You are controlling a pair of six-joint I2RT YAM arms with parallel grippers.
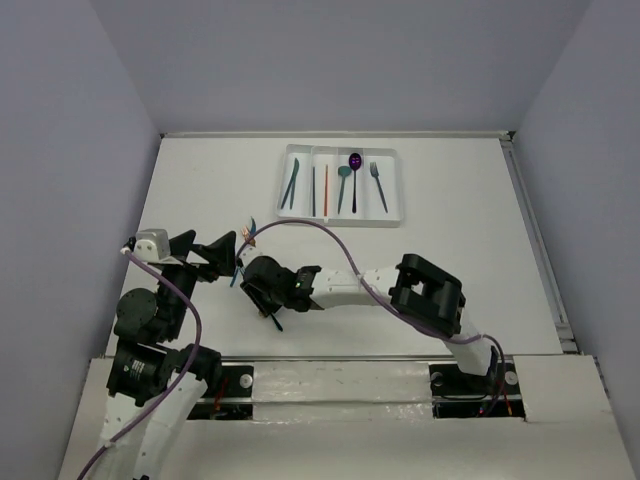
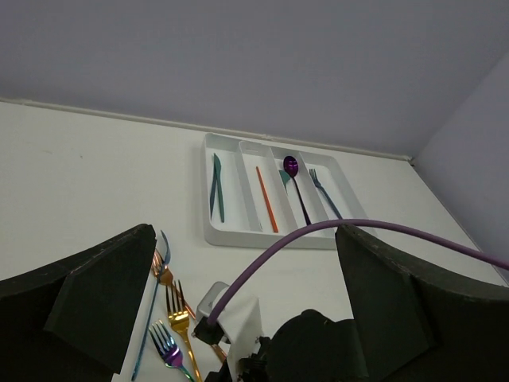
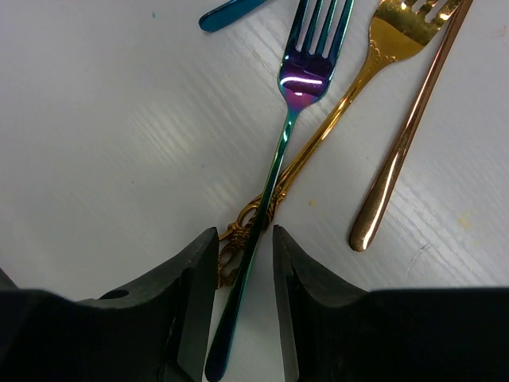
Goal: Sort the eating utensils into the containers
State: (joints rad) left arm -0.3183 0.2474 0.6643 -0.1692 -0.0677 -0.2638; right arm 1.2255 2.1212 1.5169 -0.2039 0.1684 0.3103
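The iridescent fork is lying across the gold fork's handle (image 3: 273, 194), so next my right gripper takes only the iridescent fork's handle (image 3: 260, 221) and lifts that fork clear first.
The white tray (image 1: 284, 190) at the back holds a teal knife (image 1: 291, 183), a dark stick (image 1: 313, 190), an orange stick (image 1: 325, 190), a teal spoon (image 1: 343, 188), a purple spoon (image 1: 354, 180) and a blue fork (image 1: 377, 186). Loose forks lie on the table near the left. My right gripper (image 3: 245, 247) is low over them, jaws open and straddling the handle of an iridescent fork (image 3: 298, 79) that crosses a gold fork (image 3: 398, 32). Small gaps show beside the handle. My left gripper (image 2: 244, 231) hangs wide open and holds nothing.
A copper handle (image 3: 406, 135) lies right of the gold fork, and a teal piece (image 3: 227, 14) lies beyond the fork heads. A purple cable (image 1: 330, 240) arcs over the right arm. Grey walls close in the table on three sides.
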